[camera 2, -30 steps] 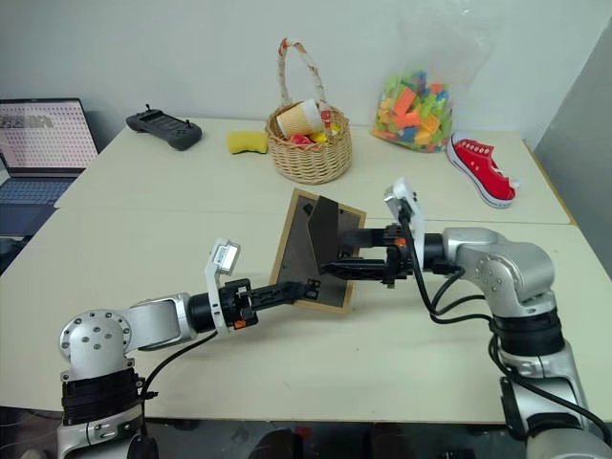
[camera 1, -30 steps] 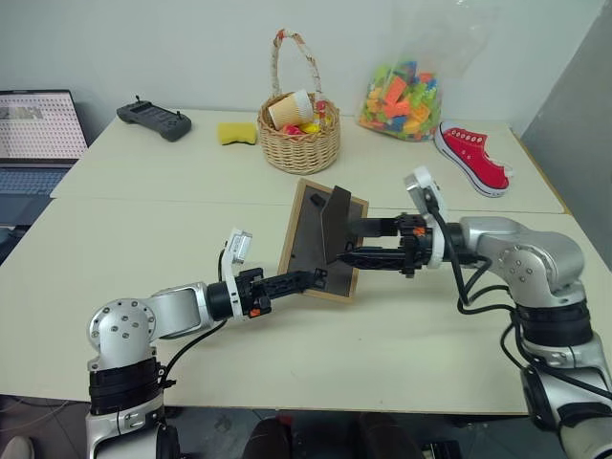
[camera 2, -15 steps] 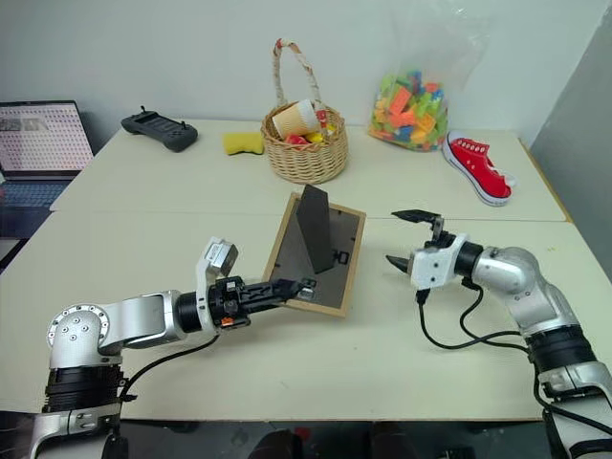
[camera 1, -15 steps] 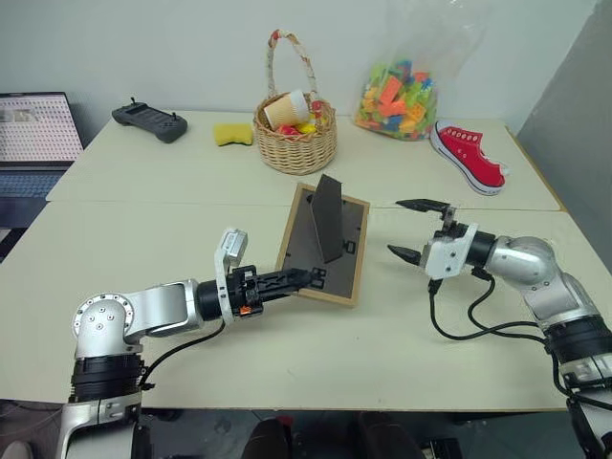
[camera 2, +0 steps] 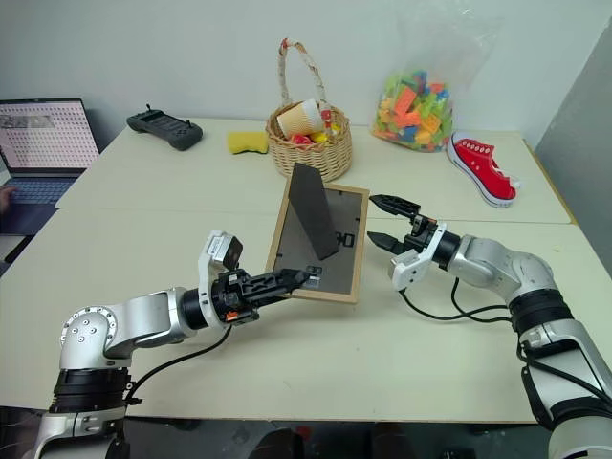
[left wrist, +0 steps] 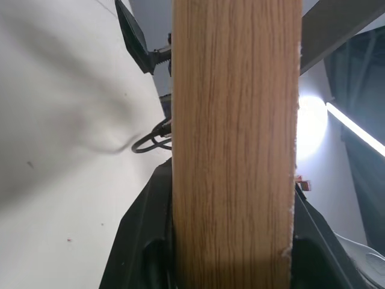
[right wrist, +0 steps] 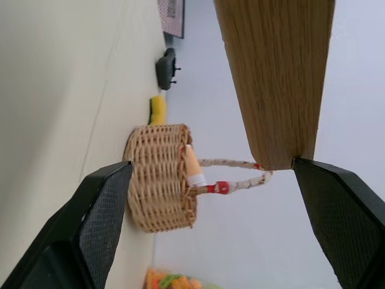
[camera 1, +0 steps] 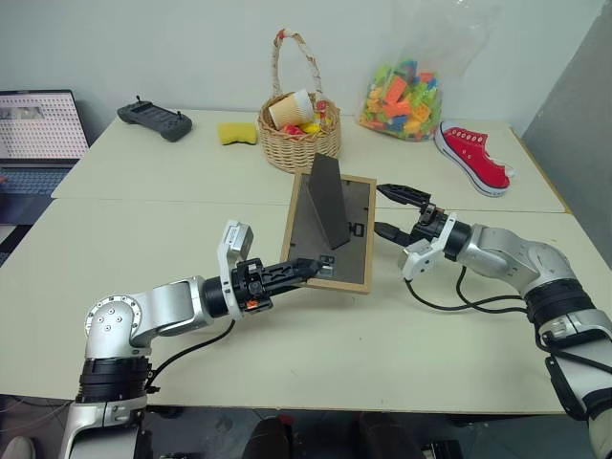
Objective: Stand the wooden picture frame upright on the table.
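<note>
My right gripper is about to take the frame's side edge [camera 1: 373,218] and turn the frame over first, because the frame's back panel faces me and its fold-out stand [camera 1: 328,199] points up.
The wooden picture frame [camera 1: 330,237] is held tilted above the table [camera 1: 172,229], its dark back panel towards me and its fold-out stand [camera 1: 328,199] sticking out. My left gripper [camera 1: 304,271] is shut on the frame's near lower edge; in the left wrist view the light wood edge [left wrist: 234,150] runs between its black fingers [left wrist: 141,241]. My right gripper [camera 1: 379,208] is open, level with the frame's right edge and just beside it, holding nothing. The right wrist view shows that wood edge [right wrist: 277,78] between its spread fingers [right wrist: 102,223].
At the back of the table stand a wicker basket [camera 1: 301,143], a yellow sponge [camera 1: 236,133], a black controller [camera 1: 153,120], a bag of coloured blocks [camera 1: 406,96] and a red shoe [camera 1: 470,155]. A laptop [camera 1: 38,134] sits at the far left.
My right gripper left the stand, drew back open to the right, rolled over and came in beside the frame's right edge. The left gripper keeps its hold and has tipped the frame steeper.
</note>
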`<state>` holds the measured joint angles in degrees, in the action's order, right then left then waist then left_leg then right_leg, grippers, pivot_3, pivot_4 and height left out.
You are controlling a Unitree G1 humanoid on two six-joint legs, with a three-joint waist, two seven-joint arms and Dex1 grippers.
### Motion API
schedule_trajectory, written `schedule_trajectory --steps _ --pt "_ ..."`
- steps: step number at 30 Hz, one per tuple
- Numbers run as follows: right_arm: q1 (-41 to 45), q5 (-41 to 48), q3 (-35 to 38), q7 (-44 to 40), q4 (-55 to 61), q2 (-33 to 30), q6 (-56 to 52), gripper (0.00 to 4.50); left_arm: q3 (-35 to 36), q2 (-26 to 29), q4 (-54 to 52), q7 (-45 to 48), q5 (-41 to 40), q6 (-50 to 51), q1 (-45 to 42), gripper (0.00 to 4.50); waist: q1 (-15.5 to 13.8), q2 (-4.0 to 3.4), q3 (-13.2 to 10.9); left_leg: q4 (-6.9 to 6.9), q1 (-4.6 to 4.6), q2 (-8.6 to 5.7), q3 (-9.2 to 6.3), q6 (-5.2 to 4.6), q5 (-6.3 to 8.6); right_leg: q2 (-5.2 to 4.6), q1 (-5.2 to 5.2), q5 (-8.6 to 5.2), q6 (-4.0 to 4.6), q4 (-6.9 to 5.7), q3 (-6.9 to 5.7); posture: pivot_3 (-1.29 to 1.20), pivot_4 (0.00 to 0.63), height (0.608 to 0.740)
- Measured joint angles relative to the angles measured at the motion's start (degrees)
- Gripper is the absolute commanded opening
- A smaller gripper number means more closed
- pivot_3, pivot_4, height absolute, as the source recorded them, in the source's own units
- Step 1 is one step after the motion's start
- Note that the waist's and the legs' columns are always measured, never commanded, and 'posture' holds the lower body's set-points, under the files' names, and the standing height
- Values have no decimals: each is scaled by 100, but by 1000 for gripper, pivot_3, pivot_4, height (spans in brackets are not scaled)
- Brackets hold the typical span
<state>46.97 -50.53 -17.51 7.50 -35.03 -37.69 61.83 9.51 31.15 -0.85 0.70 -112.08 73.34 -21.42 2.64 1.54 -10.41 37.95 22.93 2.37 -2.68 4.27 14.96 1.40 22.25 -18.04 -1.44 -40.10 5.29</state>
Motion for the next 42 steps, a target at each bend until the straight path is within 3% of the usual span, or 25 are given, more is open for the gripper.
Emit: schedule_trajectory --steps 16,26,30,40,42 --pt "91 -41 -177 556 -440 -389 147 4471 -7 -141 -81 -249 33 -120 34 1296 -19 1 1 2 0 -60 -17 -5 -2 -25 -2 -1 -1 -5 0 0 150 740" --pt "248 -627 -571 925 -74 18 -129 4471 -173 -330 -117 -241 34 -104 -30 1296 -18 1 1 4 0 -65 -20 -5 -3 -33 -2 -1 -2 -8 -3 0 150 740" --pt "422 -491 -577 930 -126 9 29 3887 -177 -319 -197 -227 34 -105 55 1296 -22 1 1 4 0 -66 -20 -5 -3 -36 -4 -1 -2 -7 -5 0 150 740" --pt "421 -457 -622 960 -122 -6 172 1532 -175 -323 -364 -103 -52 -198 165 1296 -22 1 1 4 0 -67 -20 -7 -3 -37 -4 -1 -2 -9 -4 0 150 740" --pt "421 -466 -622 969 -115 -5 159 1520 -175 -321 -364 -102 -62 -222 172 1296 -23 1 1 5 0 -68 -20 -7 -4 -37 -4 -1 -2 -9 -5 0 150 740"
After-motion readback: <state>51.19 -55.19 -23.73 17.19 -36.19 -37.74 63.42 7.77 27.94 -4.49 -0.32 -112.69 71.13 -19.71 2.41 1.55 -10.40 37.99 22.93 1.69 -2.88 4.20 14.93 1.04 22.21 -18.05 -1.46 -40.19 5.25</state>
